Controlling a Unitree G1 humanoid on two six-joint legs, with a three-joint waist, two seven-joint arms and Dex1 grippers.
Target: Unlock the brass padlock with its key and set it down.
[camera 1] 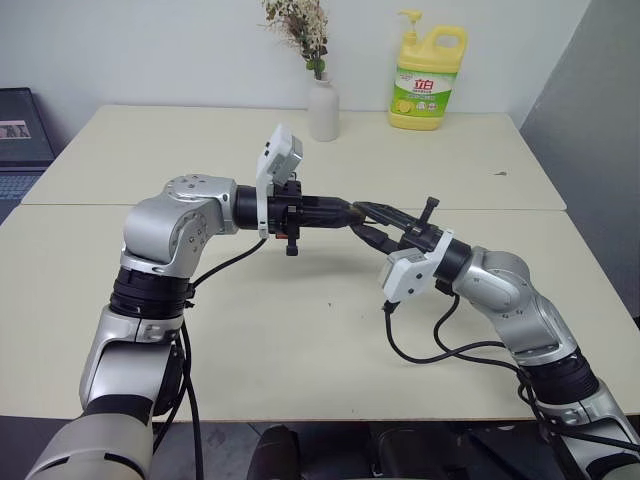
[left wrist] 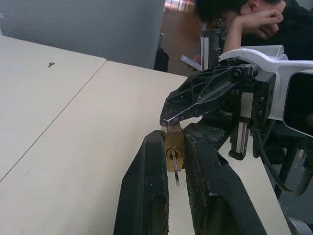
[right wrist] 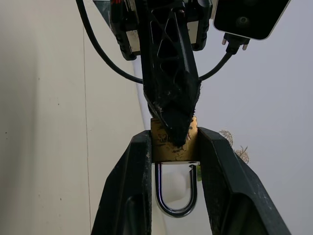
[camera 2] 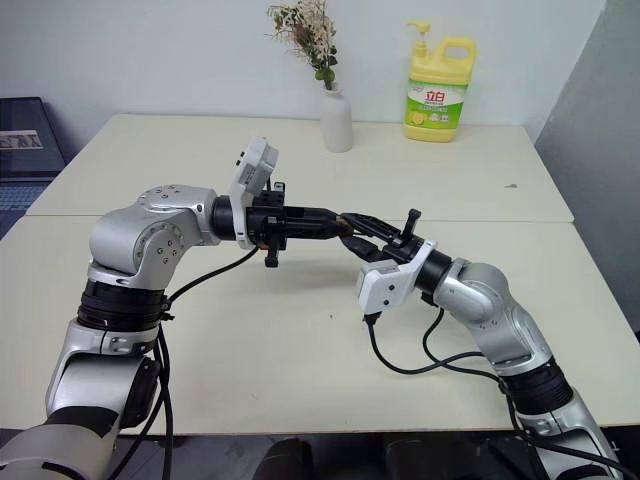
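Note:
The robot's right gripper is clamping the brass padlock's body (right wrist: 164, 154), which the left gripper is holding too, so the right gripper should open, move back and swing the silver shackle (right wrist: 177, 211) to the side.
Both arms meet in mid-air above the beige table (camera 1: 300, 340). The brass padlock (right wrist: 164, 147) sits between the fingers of my right gripper (right wrist: 173, 139), which is shut on its two narrow sides; its silver shackle (right wrist: 175, 205) points back toward that wrist. My left gripper (left wrist: 174, 142) comes in from the opposite side, and its fingers (left wrist: 146, 196) press on both faces of the padlock's keyhole end (left wrist: 174, 147). The key (left wrist: 175, 171) sticks out of the keyhole into the gap between those fingers. In the head views the fingertips of both grippers overlap (camera 1: 365, 218).
A white vase with dried flowers (camera 1: 322, 108) and a yellow detergent bottle (camera 1: 428, 85) stand at the table's far edge. A seam (camera 1: 100, 205) splits the tabletop. A seated person (left wrist: 244, 19) is beyond the table. A laptop (camera 1: 20, 140) sits far left.

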